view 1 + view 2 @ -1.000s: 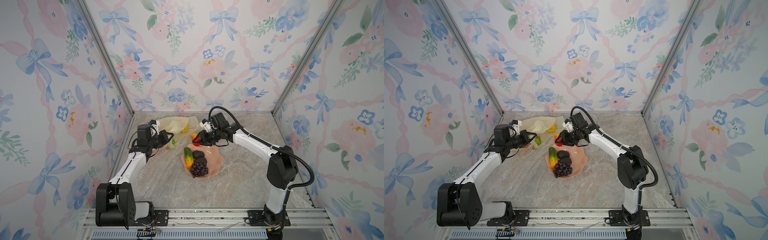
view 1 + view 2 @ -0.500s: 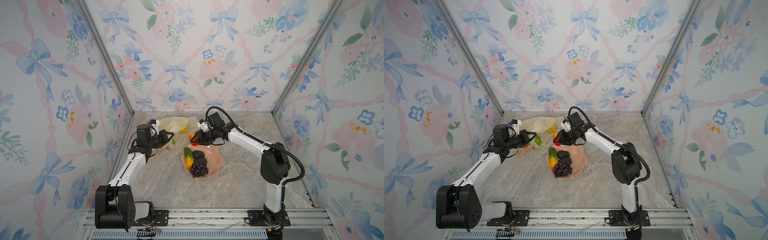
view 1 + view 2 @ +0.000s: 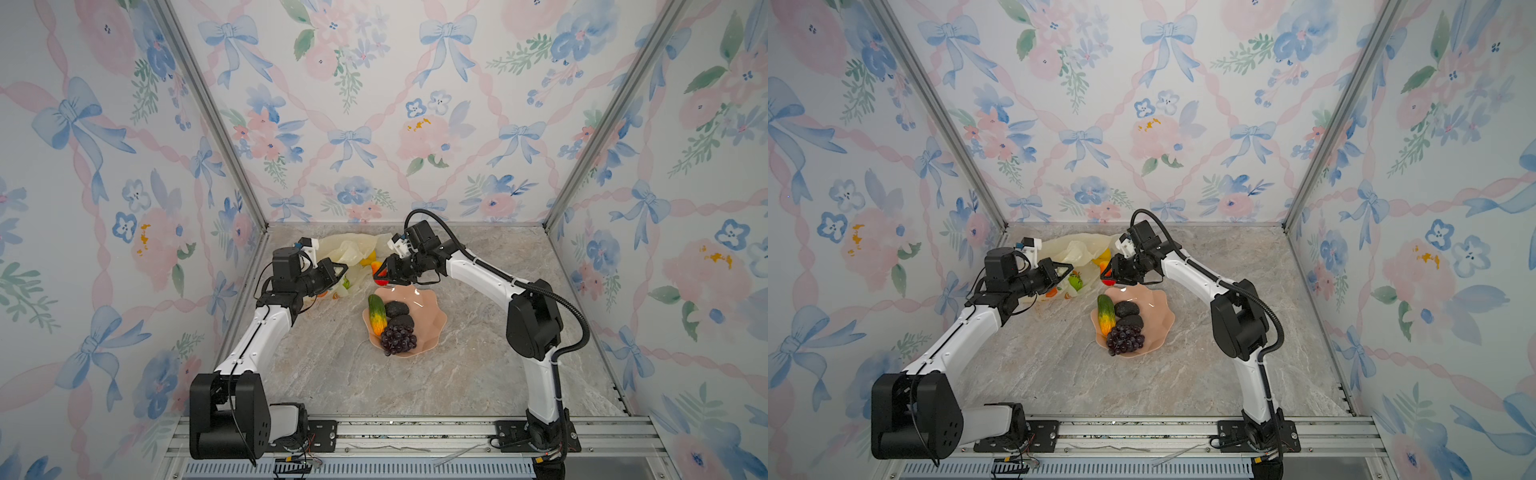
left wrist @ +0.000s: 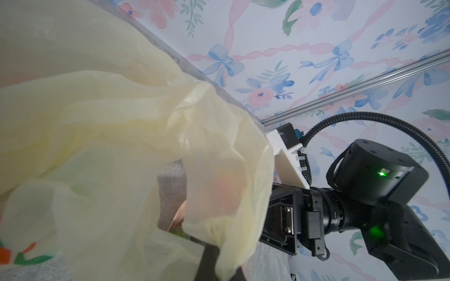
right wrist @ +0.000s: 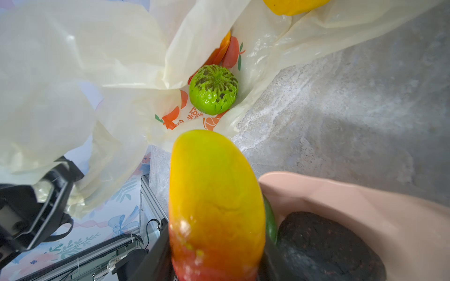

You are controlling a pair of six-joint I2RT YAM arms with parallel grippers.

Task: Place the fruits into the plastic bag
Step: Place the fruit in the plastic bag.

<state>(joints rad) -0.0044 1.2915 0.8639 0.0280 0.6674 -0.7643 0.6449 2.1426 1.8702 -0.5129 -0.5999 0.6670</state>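
Observation:
My left gripper is holding the bag's opening (image 3: 1088,276) open in front of the red-orange mango. My right gripper should keep carrying the mango in until it gets to the bumpy green ball (image 3: 1075,281).
The pale-yellow plastic bag (image 3: 349,251) (image 3: 1073,253) lies at the back left. My left gripper (image 3: 343,270) (image 4: 219,266) is shut on the bag's edge and holds it up. A bumpy green ball (image 5: 213,90) (image 3: 1075,282) sits inside the bag. A yellow lemon (image 3: 368,260) (image 5: 292,4) rests at the bag's mouth. My right gripper (image 3: 380,275) (image 5: 214,253) is shut on a red-orange mango (image 5: 215,194) (image 3: 1105,277), between the bowl and the bag's opening. The cucumber shape (image 3: 376,311), two black avocados (image 3: 397,308) (image 5: 328,245) and the grape bunch (image 3: 398,338) lie in the bowl.
The salmon-pink scalloped bowl (image 3: 432,316) (image 5: 365,206) stands mid-table, right of the bag. The enclosure's back wall and left corner post (image 3: 257,216) are close behind the bag. Bare marble surface (image 3: 478,374) stretches in front of and to the right of the bowl.
My right gripper has carried the mango a little to the left, away from the bowl's rim and nearer the bag's mouth. The left gripper holds the bag as before.

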